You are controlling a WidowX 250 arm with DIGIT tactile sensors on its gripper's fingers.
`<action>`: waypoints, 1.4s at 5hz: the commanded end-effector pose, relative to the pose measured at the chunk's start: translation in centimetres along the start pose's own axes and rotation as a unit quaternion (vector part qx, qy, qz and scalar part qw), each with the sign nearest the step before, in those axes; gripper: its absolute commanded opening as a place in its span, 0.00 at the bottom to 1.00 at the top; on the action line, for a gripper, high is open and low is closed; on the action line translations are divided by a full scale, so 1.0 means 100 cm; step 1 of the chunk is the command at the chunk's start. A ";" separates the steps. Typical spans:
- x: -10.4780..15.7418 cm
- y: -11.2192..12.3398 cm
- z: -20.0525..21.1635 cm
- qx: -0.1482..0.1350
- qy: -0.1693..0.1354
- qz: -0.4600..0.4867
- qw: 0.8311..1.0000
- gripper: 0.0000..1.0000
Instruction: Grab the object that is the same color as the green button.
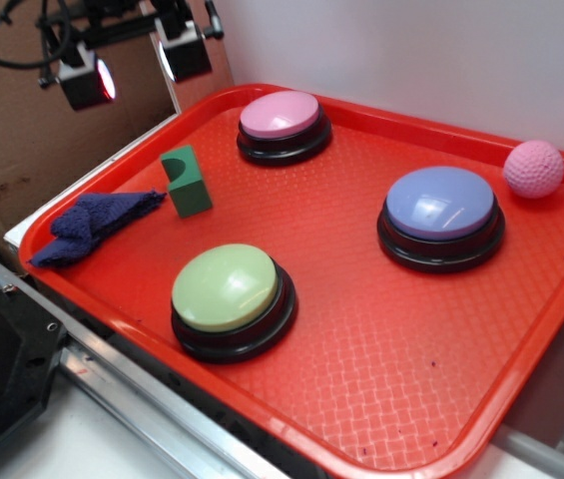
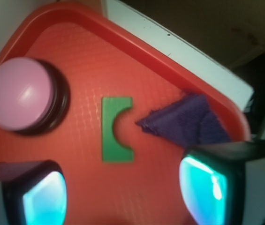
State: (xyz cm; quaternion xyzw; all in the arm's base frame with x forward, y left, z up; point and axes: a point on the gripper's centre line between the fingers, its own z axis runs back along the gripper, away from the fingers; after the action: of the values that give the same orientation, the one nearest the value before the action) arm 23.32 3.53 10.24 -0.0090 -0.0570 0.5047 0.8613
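The green block [image 1: 188, 184] will rise by itself when I lift it and leave the cloth behind, because red tray shows [image 2: 126, 124] between the notch and the cloth's tip.
A small dark green block [image 1: 186, 181] with a curved notch stands on the red tray [image 1: 381, 349], near its back left part. In the wrist view the green block [image 2: 115, 130] lies just ahead of my fingers, its notch facing the cloth. The pale green dome button [image 1: 228, 289] sits at the tray's front left. My gripper [image 1: 138, 68] hangs high above the tray's back left corner, clear of the block. It is open, with only bare tray between its fingers [image 2: 202, 190]; the gripper [image 2: 123, 194] fills the bottom of the wrist view.
A dark blue cloth [image 1: 97, 224] lies left of the block; the cloth [image 2: 186, 121] nearly touches it. A pink dome button [image 1: 282, 123] sits behind, a blue-lavender button [image 1: 441, 211] to the right, a pink dimpled ball [image 1: 534, 169] at the far right rim.
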 end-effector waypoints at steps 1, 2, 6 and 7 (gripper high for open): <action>0.008 0.005 -0.040 0.012 -0.034 0.050 0.998 1.00; 0.007 0.005 -0.060 0.026 -0.021 0.054 0.998 1.00; -0.004 0.000 -0.083 0.026 -0.004 0.008 1.000 0.00; -0.006 0.000 -0.079 0.026 -0.006 -0.011 1.000 0.00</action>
State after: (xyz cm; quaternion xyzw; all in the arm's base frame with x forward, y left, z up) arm 23.64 2.23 2.53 0.0231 -0.0022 0.4262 0.9043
